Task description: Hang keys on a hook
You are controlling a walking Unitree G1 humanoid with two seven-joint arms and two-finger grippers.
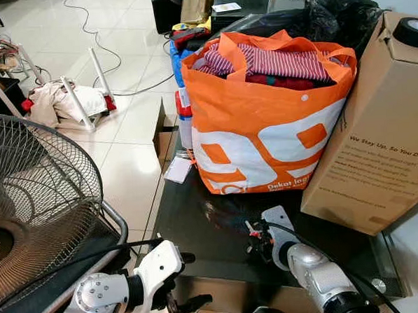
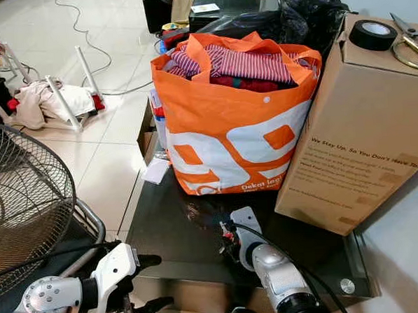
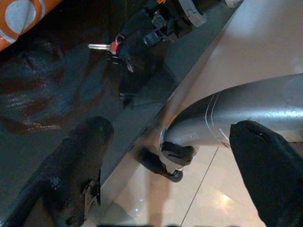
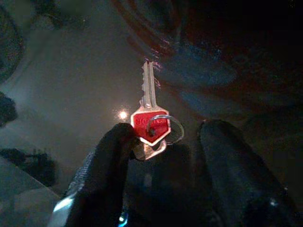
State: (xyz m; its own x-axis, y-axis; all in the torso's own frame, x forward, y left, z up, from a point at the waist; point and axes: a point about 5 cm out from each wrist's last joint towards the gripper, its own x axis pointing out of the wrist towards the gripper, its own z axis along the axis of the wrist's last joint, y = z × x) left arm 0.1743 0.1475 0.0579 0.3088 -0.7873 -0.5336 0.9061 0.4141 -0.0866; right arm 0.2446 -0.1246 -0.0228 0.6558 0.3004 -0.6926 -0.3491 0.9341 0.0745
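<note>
The ring goes loosely through the hole in the red head point(image 4: 152, 132), so the key point(image 4: 149, 101) will swing down and hang when I raise the ring.
A silver key with a red head on a ring point(image 4: 151, 124) lies on the dark glass table point(image 1: 188, 224), seen again as the key point(image 3: 103, 46) in the left wrist view. My right gripper point(image 4: 168, 133) rests low over the glass in front of the orange bag, open, with the key between its fingers and close against one fingertip point(image 4: 113, 146). In the eye views the right gripper point(image 1: 251, 233) sits at the table's near middle. My left gripper point(image 1: 191, 282) hangs open at the table's front edge, beside the fan, holding nothing.
An orange bag point(image 1: 264, 132) stuffed with striped clothes stands mid-table. A cardboard box point(image 1: 383, 140) to its right carries a tape roll point(image 2: 373, 34) and scissors point(image 2: 410, 39). A fan grille point(image 1: 29, 201) crowds the left. A rack with cloth point(image 1: 66, 101) and cables lie on the tiled floor.
</note>
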